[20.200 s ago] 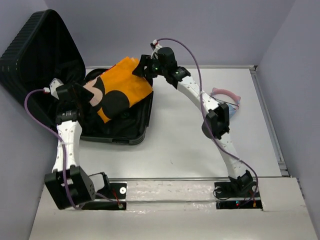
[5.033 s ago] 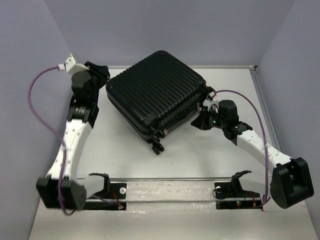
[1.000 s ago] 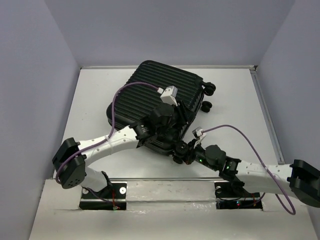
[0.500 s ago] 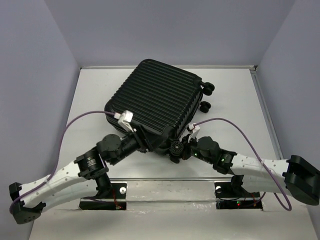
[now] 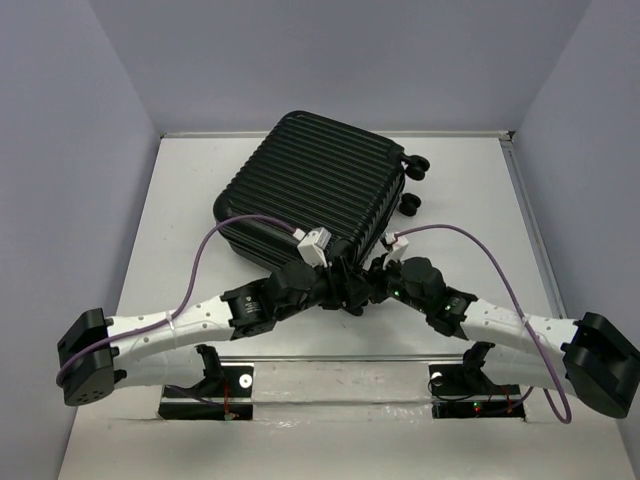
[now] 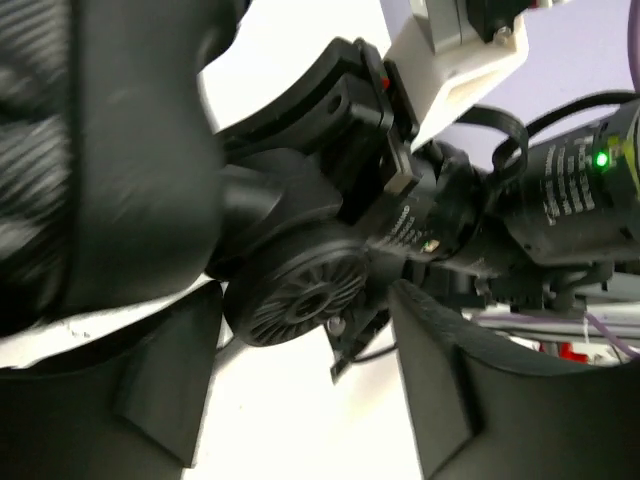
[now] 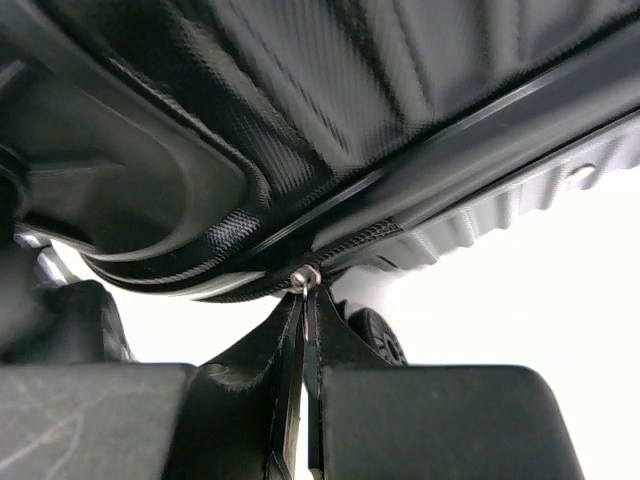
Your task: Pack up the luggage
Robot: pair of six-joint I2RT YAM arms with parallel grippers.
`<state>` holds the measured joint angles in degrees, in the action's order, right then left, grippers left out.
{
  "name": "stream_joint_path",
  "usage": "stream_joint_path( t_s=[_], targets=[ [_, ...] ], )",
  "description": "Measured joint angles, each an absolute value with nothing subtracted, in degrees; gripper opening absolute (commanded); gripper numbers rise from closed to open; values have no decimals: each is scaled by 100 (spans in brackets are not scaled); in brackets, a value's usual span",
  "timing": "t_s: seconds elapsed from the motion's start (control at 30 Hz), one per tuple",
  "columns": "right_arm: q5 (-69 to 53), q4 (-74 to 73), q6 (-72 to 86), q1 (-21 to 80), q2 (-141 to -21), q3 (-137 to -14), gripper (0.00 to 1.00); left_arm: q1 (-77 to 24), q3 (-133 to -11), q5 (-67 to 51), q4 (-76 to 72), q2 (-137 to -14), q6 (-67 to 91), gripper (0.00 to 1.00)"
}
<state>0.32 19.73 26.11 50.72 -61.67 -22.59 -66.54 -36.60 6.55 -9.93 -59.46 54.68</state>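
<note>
With the zipper pull at the luggage's near corner (image 7: 306, 277), my right gripper next turns and draws it along the luggage's near side (image 5: 258, 252) while my left gripper steadies the luggage.
The black ribbed luggage (image 5: 315, 185) lies shut on the white table, wheels to the right. At its near corner my right gripper (image 5: 378, 283) is shut on the metal zipper pull (image 7: 305, 277); in the right wrist view my gripper (image 7: 308, 300) pinches it just below the zipper seam of the luggage (image 7: 350, 110). My left gripper (image 5: 345, 285) is right beside it, open. In the left wrist view its jaws (image 6: 305, 335) stand on either side of a caster wheel (image 6: 300, 300) without touching it, the luggage shell (image 6: 100, 180) to the left.
Two more caster wheels (image 5: 418, 165) stick out at the luggage's far right side. Purple walls close in the table (image 5: 470, 200) on three sides. The right arm's wrist (image 6: 560, 200) crowds close to my left gripper. A metal rail (image 5: 330, 357) runs along the near edge.
My left arm has come off the top of the luggage and swung down to its near corner, jaws wider apart. The right gripper has come down and shut on the zipper pull.
</note>
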Motion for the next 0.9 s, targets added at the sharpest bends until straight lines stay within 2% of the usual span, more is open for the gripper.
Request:
stream_joint_path(
  t_s=[0.1,0.13,0.2,0.23,0.33,0.7,0.9],
  targets=[
    [25,1970,2600,4974,-6167,-2259,7,-6582,-3809,685,-1186,-6230,5356,53],
    [-1,1977,2587,4925,-6169,-2259,7,-6545,-3806,659,-1216,-6265,5345,48],
    [-14,1975,2558,4890,-6169,-2259,7,-6482,-3806,600,-1297,-6313,5330,34],
    [-12,1981,2543,4840,-6173,-2259,7,-6418,-3813,519,-1363,-6344,5295,23],
    [67,2025,2497,4692,-6173,-2272,7,-6265,-3975,377,-1466,-6479,5317,6],
    [790,2436,2707,4268,-5918,-2049,7,-5446,-5972,-1116,-163,-7968,5153,6],
    [915,2469,2768,4283,-5238,-1632,7,-5411,-6117,-1271,-104,-8160,5164,6]
  ],
)
